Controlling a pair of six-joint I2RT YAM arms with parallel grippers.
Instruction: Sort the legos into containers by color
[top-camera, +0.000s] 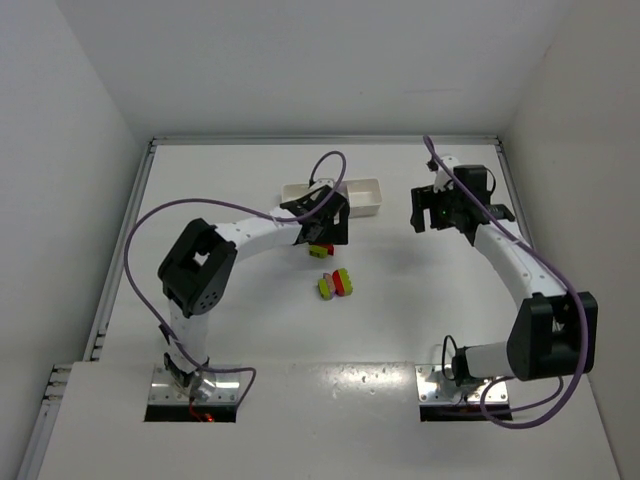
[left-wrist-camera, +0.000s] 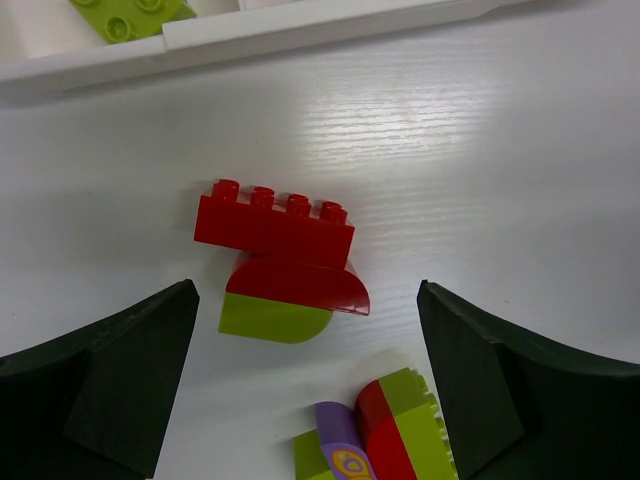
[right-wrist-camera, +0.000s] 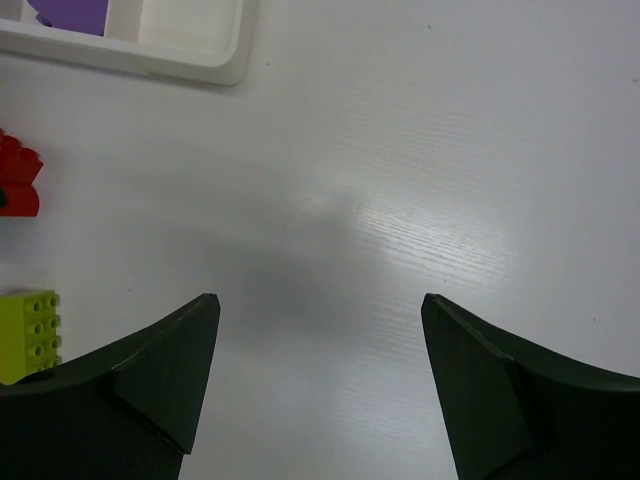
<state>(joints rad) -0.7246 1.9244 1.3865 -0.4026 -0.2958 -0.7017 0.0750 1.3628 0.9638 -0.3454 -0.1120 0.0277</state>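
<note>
The red studded lego (left-wrist-camera: 274, 230) is attached to the red and lime half-round pieces (left-wrist-camera: 290, 298). My left gripper should hold those pieces while my right gripper pulls the lego off.
The white tray of containers (top-camera: 366, 194) lies at the far middle of the table. My left gripper (top-camera: 322, 232) hovers just in front of it, open and holding nothing. Between its fingers (left-wrist-camera: 305, 290) on the table lie a red studded lego (left-wrist-camera: 275, 225), a red half-round piece (left-wrist-camera: 300, 285) and a lime half-round piece (left-wrist-camera: 270, 320), all touching. A clump of lime, purple and red legos (left-wrist-camera: 375, 435) lies nearer. One lime lego (left-wrist-camera: 130, 15) sits inside the tray (left-wrist-camera: 300, 35). My right gripper (top-camera: 440, 210) is open over bare table (right-wrist-camera: 319, 300), right of the tray.
In the right wrist view the tray's corner (right-wrist-camera: 200, 60) holds a purple piece (right-wrist-camera: 70, 12). A red lego (right-wrist-camera: 18, 180) and a lime lego (right-wrist-camera: 28, 335) show at the left edge. White walls enclose the table on three sides.
</note>
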